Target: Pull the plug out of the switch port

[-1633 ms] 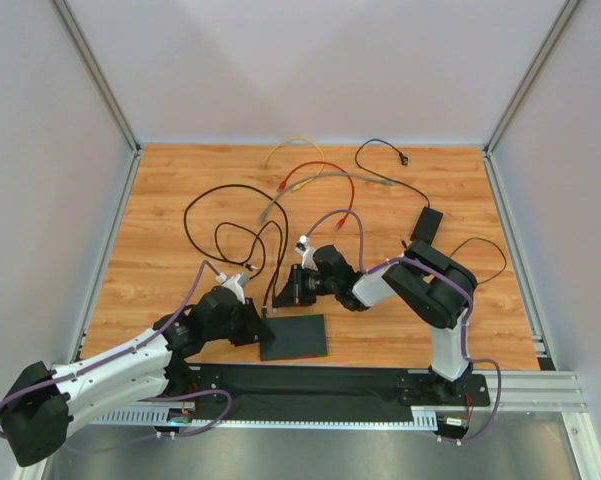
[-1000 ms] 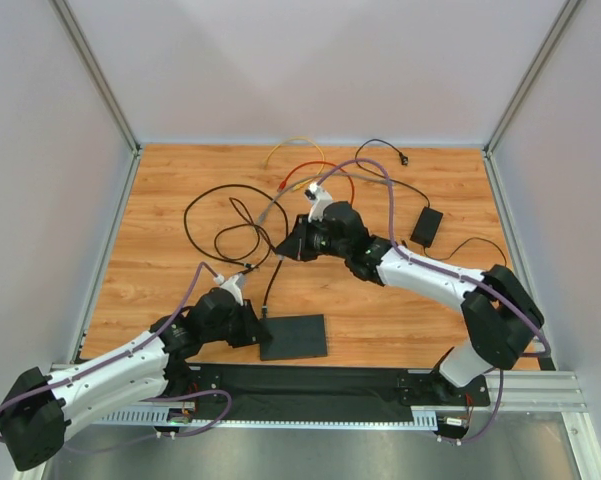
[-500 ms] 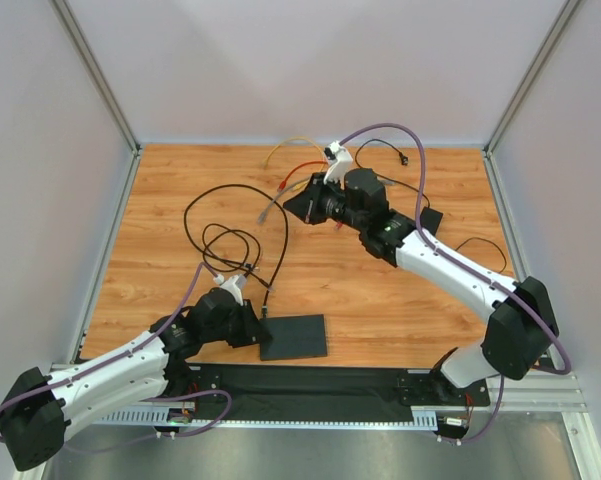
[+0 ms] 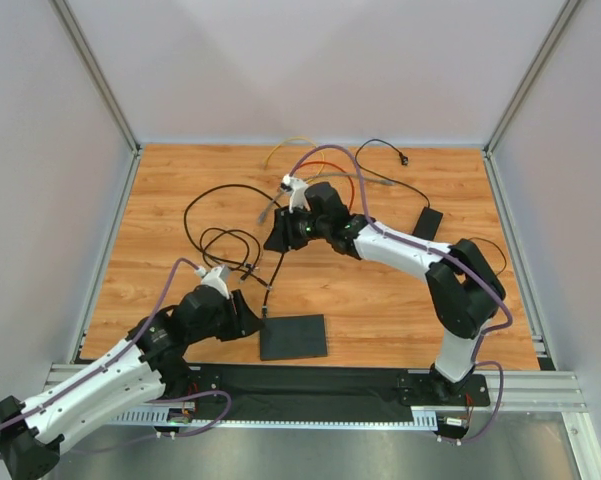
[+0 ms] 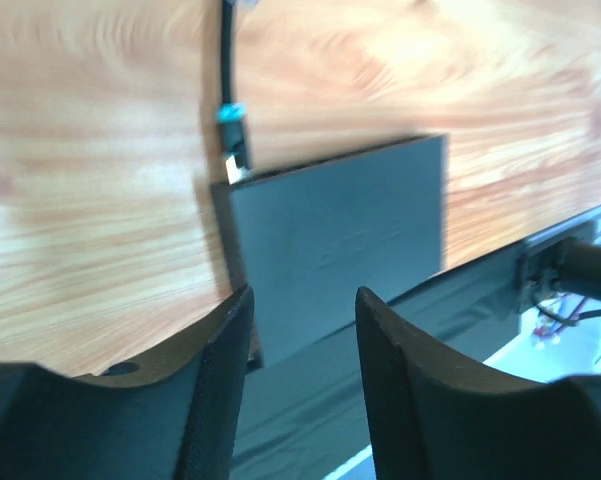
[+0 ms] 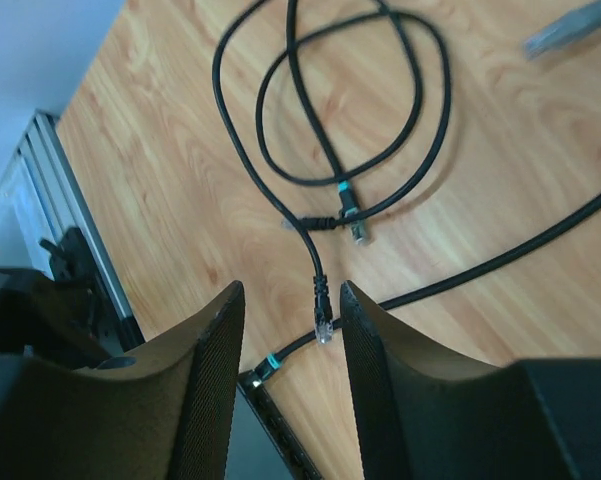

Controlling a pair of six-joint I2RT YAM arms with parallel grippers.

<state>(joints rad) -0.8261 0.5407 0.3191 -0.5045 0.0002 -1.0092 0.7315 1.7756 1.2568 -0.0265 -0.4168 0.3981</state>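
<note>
The loose clear-tipped plug [image 6: 324, 326] lies over the switch's black cable, so the robot's right gripper should go on moving down until its fingers close on the neck [image 6: 320, 284] behind that plug.
The switch [image 4: 293, 337] is a flat black box at the table's near edge. It also shows in the left wrist view [image 5: 340, 240] and at the bottom of the right wrist view [image 6: 270, 435]. A black cable's plug [image 4: 266, 314], with a cyan band, sits in a port at the switch's far left corner [image 5: 236, 150] [image 6: 254, 376]. My left gripper [image 4: 246, 314] [image 5: 302, 300] is open and empty just left of the switch. My right gripper [image 4: 277, 238] [image 6: 290, 295] is open and empty, above the cables farther back.
A loose clear-tipped plug [image 6: 323, 325] and a second cyan-banded plug [image 6: 352, 222] lie on the wood among black cable loops [image 4: 225, 240]. Yellow [image 4: 295, 142] and red [image 4: 320, 170] cables lie at the back. A black power adapter [image 4: 426, 224] is at the right. A black mat [image 4: 310, 385] lines the near edge.
My right gripper rose from beside the switch toward the back, then came forward and left to above the cable loops. The black cable shifted. My left gripper backed slightly off the switch.
</note>
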